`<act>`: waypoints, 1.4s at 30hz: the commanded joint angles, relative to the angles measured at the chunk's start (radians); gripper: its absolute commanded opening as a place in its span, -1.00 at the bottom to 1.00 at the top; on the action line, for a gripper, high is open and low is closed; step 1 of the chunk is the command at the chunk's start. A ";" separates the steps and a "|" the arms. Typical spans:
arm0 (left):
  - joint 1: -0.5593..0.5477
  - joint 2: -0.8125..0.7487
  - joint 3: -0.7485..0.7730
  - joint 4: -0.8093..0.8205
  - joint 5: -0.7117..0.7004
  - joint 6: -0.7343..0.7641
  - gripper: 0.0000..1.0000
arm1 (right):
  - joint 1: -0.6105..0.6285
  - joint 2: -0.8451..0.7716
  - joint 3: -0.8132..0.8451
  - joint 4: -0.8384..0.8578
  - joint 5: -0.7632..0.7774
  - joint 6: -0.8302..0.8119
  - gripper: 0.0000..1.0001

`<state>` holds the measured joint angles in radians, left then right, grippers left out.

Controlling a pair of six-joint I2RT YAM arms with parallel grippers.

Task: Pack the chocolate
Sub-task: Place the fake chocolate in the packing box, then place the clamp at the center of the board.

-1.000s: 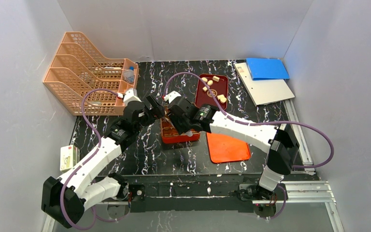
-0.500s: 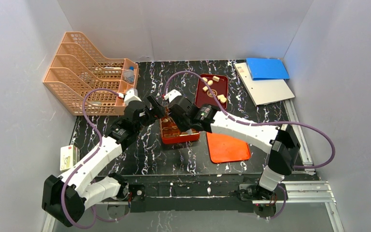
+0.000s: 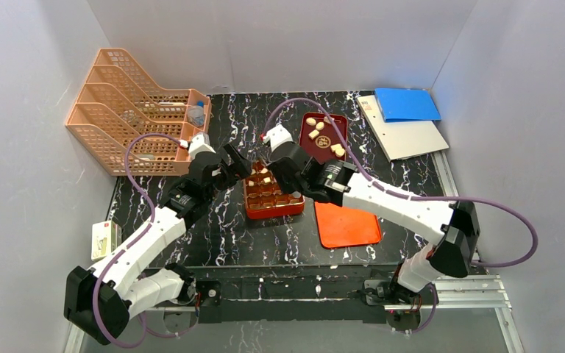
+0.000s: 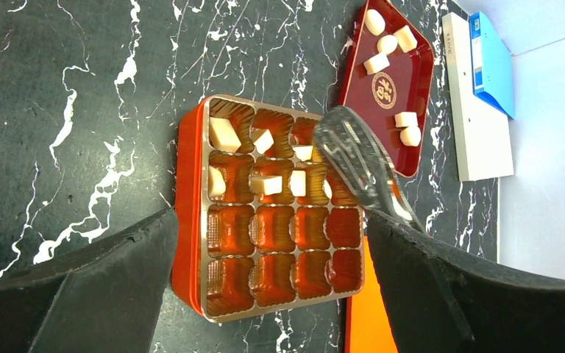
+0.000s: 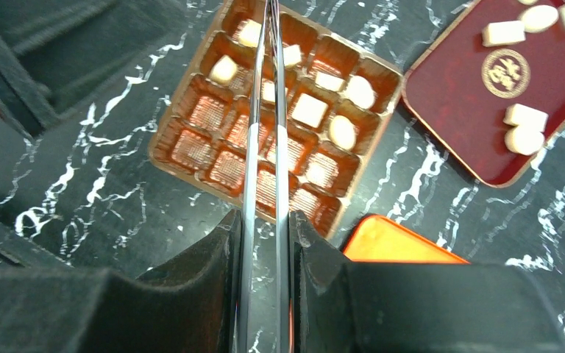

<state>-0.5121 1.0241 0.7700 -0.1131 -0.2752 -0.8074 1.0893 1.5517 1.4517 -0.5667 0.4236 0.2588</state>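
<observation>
The part of the counter [image 3: 360, 141] next to the dark red tray is clear and the metal tongs [image 4: 349, 151] are empty. My right gripper should keep moving the tongs there and let go of them.
The chocolate lies in two places: several pale pieces [image 5: 309, 110] sit in the far cells of the orange-red compartmented box [image 4: 185, 220], and several more [image 5: 524, 118] lie loose on the dark red tray [image 4: 412, 81] behind it. My right gripper [image 5: 265, 220] is shut on a pair of metal tongs [image 5: 280, 147]. Their broad, slotted tips reach over the box's far rows, and no piece shows between them. My left gripper [image 4: 271, 220] stands open, one finger on each side of the box's near half, apart from it.
An orange lid [image 3: 347, 224] lies flat just right of the box. A peach file rack [image 3: 129, 110] stands at the back left. A blue folder [image 3: 406, 104] lies on a white binder at the back right. A small carton [image 3: 105, 240] sits at the left edge.
My right arm has risen, uncovering the box, and its fingers have squeezed the tongs narrower. The left arm has stayed put.
</observation>
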 commanded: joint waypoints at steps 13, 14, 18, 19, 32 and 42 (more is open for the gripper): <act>0.007 -0.027 -0.015 0.007 -0.009 -0.006 0.94 | -0.343 -0.289 -0.374 0.180 0.317 0.060 -0.78; 0.007 -0.027 -0.020 0.011 -0.008 -0.008 0.95 | -0.375 -0.297 -0.401 0.211 0.313 0.053 -0.78; 0.007 -0.025 -0.034 0.025 -0.006 -0.012 0.94 | -0.471 -0.273 -0.471 0.309 0.297 0.024 -0.78; 0.007 -0.027 -0.038 0.029 -0.005 -0.012 0.94 | -0.492 -0.260 -0.479 0.329 0.287 0.021 -0.79; 0.007 -0.041 -0.136 0.079 -0.010 -0.025 0.94 | -0.726 -0.039 -0.501 0.558 0.137 -0.031 -0.79; 0.007 0.009 -0.201 0.161 -0.027 -0.022 0.94 | -0.783 0.184 -0.412 0.632 0.051 -0.046 -0.79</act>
<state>-0.5121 1.0145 0.5884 0.0021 -0.2737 -0.8310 0.3237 1.6936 0.9722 -0.0132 0.5201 0.2272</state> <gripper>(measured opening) 0.972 0.323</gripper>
